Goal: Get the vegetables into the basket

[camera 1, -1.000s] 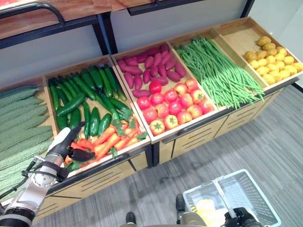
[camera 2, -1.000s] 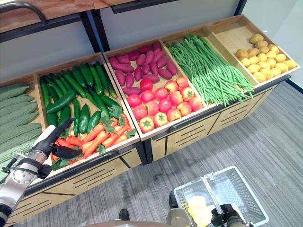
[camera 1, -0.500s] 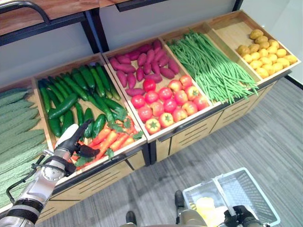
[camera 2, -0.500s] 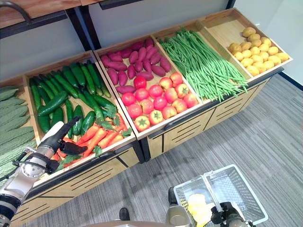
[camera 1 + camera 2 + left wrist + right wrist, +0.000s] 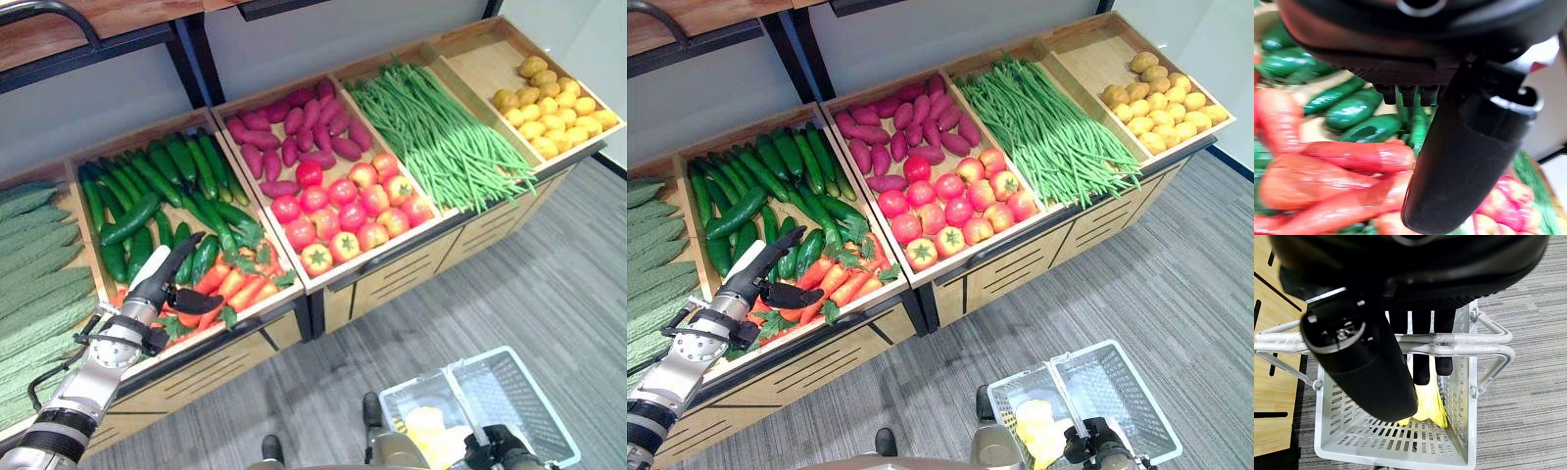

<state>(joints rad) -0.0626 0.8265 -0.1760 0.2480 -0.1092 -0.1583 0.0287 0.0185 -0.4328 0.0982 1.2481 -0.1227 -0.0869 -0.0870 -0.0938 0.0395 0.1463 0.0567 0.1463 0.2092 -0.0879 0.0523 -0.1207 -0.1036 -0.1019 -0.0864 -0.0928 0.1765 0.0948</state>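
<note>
Green leaves (image 5: 228,316) stick out among the ends of the carrots, so the orange carrot (image 5: 211,279) will come up with its leafy top when I lift it off the heap.
Orange carrots (image 5: 238,287) lie heaped at the front of a wooden crate (image 5: 257,315), with dark green cucumbers (image 5: 167,186) behind them. My left hand (image 5: 162,287) hovers open over the left end of the carrot heap, its fingers straight and its thumb reaching towards the carrots (image 5: 1352,156). Low at the right, my right hand (image 5: 1422,363) is shut on the two handles (image 5: 1449,339) of a pale grey plastic basket (image 5: 524,387). A yellow item (image 5: 1425,404) lies inside the basket.
Along the sloping shelf stand crates of purple sweet potatoes (image 5: 294,142) and tomatoes (image 5: 343,211), green beans (image 5: 441,142) and yellow potatoes (image 5: 554,103). Ridged green gourds (image 5: 34,264) fill the far-left bin. Grey carpet (image 5: 549,284) lies before the shelf.
My left hand has shifted right along the crate's front, further over the carrots. The camera has shifted too. The right hand keeps its hold on the basket.
</note>
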